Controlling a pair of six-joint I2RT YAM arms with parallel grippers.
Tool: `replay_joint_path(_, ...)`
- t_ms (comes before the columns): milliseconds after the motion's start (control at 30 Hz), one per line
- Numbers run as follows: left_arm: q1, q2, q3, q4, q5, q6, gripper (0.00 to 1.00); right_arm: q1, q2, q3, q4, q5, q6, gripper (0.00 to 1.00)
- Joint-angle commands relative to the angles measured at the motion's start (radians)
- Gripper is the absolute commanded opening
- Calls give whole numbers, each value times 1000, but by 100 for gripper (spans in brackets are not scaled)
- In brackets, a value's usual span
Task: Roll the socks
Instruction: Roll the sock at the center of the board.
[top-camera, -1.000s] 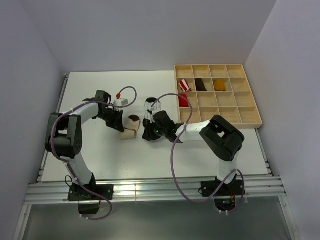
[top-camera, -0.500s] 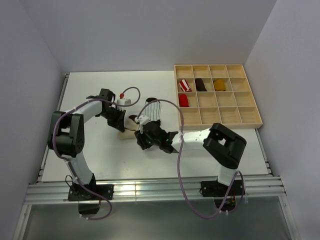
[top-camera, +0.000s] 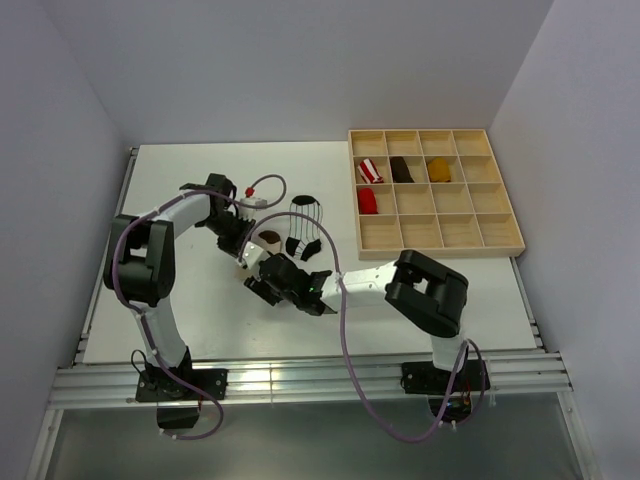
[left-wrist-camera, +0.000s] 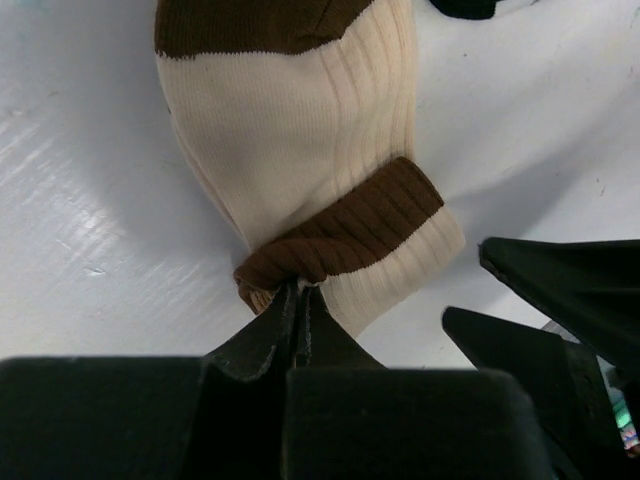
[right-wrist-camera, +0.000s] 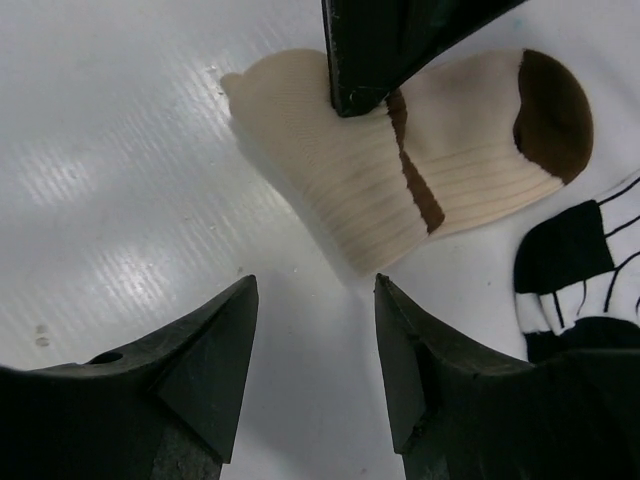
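Observation:
The cream sock's brown band is pinched in my left gripper, so my right gripper should hold the cream end's far corner while my left gripper grabs the sock's cream end.
The cream sock with brown heel and band lies on the white table. My left gripper is shut on its edge at the brown band. My right gripper stands open just short of the sock's cream end, with only bare table between its fingers. The white sock with thin black stripes lies loose beside the cream one. From above, the left gripper and right gripper meet at the cream sock, with the striped sock just to its right.
A wooden compartment tray stands at the back right. It holds a red-and-white bundle, a dark brown bundle, a mustard bundle and a red bundle. The right arm's cable loops above the socks.
My right gripper has moved left from the striped sock to the cream sock's near end, and its jaws have widened. The striped sock now lies spread out. The left gripper keeps its hold.

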Motion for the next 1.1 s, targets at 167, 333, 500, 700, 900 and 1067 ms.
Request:
replay_joint_path(167, -33, 38, 46, -70, -5, 25, 0, 38, 70, 122, -33, 108, -170, 58)
replay_joint_path(333, -41, 50, 66, -91, 3, 25, 0, 52, 114, 162, -67, 117, -199, 58)
replay_joint_path(500, -50, 64, 76, -105, 9, 27, 0, 61, 160, 185, -68, 163, -214, 58)
replay_joint_path(700, -55, 81, 80, -130, 47, 31, 0, 56, 203, 211, -67, 207, -190, 57)
replay_joint_path(900, -55, 84, 73, -153, 107, 39, 4, -3, 182, 170, -61, 100, -38, 40)
replay_joint_path(1067, -55, 77, 83, -157, 136, 38, 10, -52, 121, 96, -22, -21, 60, 20)
